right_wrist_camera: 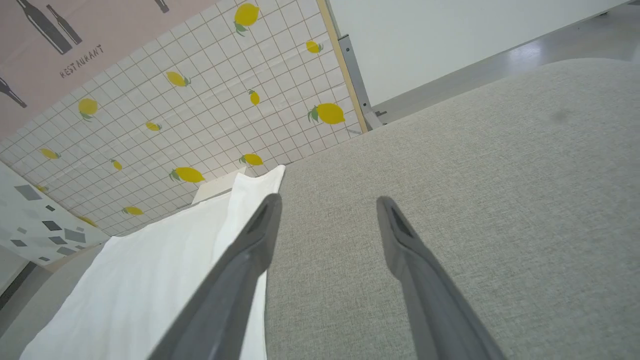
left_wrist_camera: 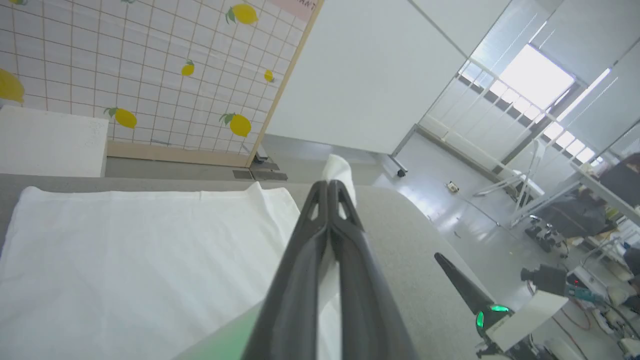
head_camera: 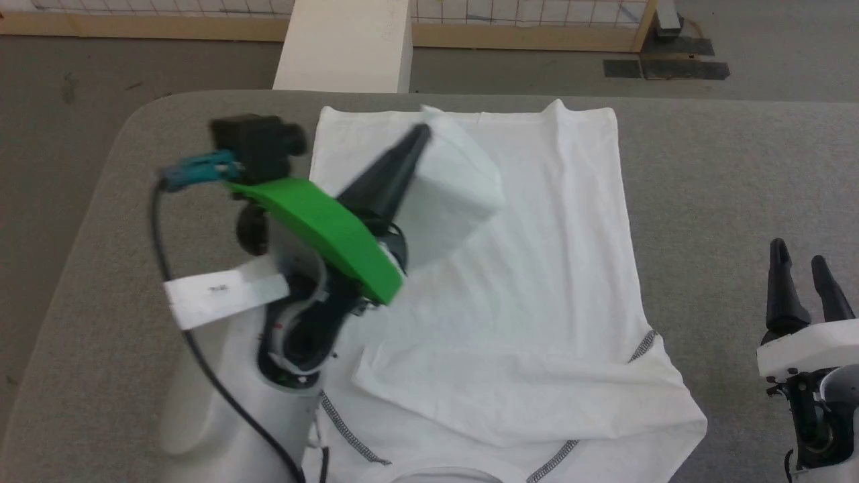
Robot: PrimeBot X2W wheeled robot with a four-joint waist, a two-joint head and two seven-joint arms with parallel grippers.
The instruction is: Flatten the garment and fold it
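Observation:
The garment's lifted fold (head_camera: 460, 176) hangs limp from my left gripper, so the garment will gather softly around my right gripper when I fold it over.
The garment (head_camera: 537, 268), a white T-shirt with grey zigzag seams (head_camera: 349, 429), lies spread on the grey table (head_camera: 738, 168), collar towards me. My left gripper (head_camera: 423, 131) hangs over its far left part, shut on a lifted fold of the fabric (head_camera: 456, 181) that drapes down over the shirt's body. In the left wrist view the closed left gripper (left_wrist_camera: 330, 184) pinches white cloth (left_wrist_camera: 340, 167) above the flat garment (left_wrist_camera: 125, 250). My right gripper (head_camera: 798, 258) stands open and holds nothing, over bare table right of the shirt. The right wrist view has the right gripper (right_wrist_camera: 327, 202) beside the garment's edge (right_wrist_camera: 150, 280).
A rigid white box (head_camera: 345, 47) stands past the table's far edge, with a lemon-patterned partition (left_wrist_camera: 150, 75) behind it. Bare table surface (right_wrist_camera: 475, 175) stretches to the right of the shirt. A rounded table corner (head_camera: 154, 114) lies at the far left.

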